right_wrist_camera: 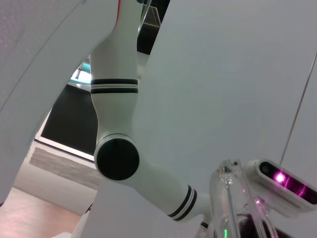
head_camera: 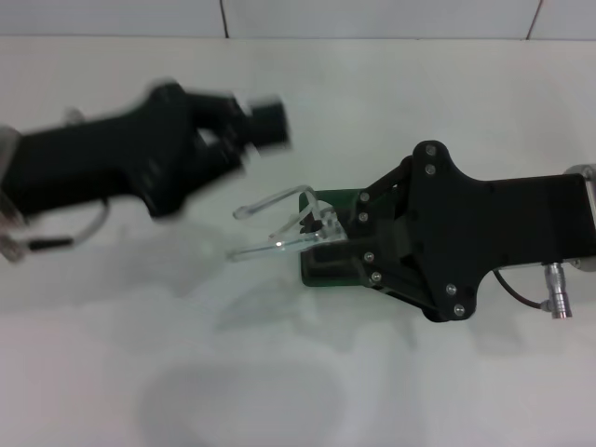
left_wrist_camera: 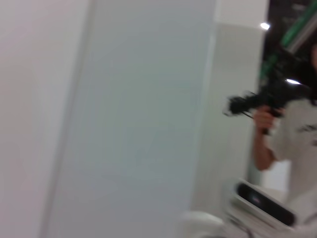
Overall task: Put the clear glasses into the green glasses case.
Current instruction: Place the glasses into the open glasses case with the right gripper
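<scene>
The clear glasses' arms [head_camera: 258, 250] stick out past the green glasses case, so the robot's left gripper should move away while its right gripper turns the glasses along the case [head_camera: 328, 272].
In the head view my right gripper [head_camera: 315, 226] reaches in from the right and is shut on the clear glasses [head_camera: 279, 244], held at their front. Both transparent arms point left, away from the gripper. The glasses hang just over the green glasses case [head_camera: 312, 277], which lies under the gripper and shows only its green edges. Whether the case is open is hidden by the gripper. A clear piece of the glasses [right_wrist_camera: 227, 198] also shows low in the right wrist view. My left gripper [head_camera: 261, 126] is blurred at the upper left, apart from the glasses and case.
The white table [head_camera: 298, 372] stretches all around the case, and a white wall runs along its far edge. The left wrist view faces a pale wall panel [left_wrist_camera: 138, 124] and a person holding a camera [left_wrist_camera: 277, 129]. The right wrist view looks up at a white robot arm [right_wrist_camera: 116, 148].
</scene>
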Robot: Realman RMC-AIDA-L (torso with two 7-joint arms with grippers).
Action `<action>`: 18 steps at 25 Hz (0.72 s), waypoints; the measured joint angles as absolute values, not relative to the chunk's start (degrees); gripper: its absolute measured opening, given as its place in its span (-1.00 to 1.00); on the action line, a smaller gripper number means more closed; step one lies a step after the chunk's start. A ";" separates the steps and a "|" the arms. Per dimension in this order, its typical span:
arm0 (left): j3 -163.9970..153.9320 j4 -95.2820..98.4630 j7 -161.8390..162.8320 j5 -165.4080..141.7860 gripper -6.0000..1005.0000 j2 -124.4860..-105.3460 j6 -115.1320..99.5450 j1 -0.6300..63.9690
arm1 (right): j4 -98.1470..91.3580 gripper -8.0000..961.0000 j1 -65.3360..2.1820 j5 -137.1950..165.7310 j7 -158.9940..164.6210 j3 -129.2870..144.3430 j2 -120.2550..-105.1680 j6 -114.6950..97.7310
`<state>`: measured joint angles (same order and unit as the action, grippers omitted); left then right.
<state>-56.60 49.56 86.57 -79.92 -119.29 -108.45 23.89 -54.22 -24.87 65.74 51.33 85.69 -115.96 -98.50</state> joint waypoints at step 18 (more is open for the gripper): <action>-31.31 45.34 84.98 -80.39 -0.83 -114.11 -108.47 17.72 | -95.17 -0.88 -31.18 108.15 114.51 79.61 -115.15 -95.61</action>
<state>-31.31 45.34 84.98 -80.39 -114.11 -108.47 17.72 -95.17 -31.18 108.15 114.51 79.61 -115.15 -95.61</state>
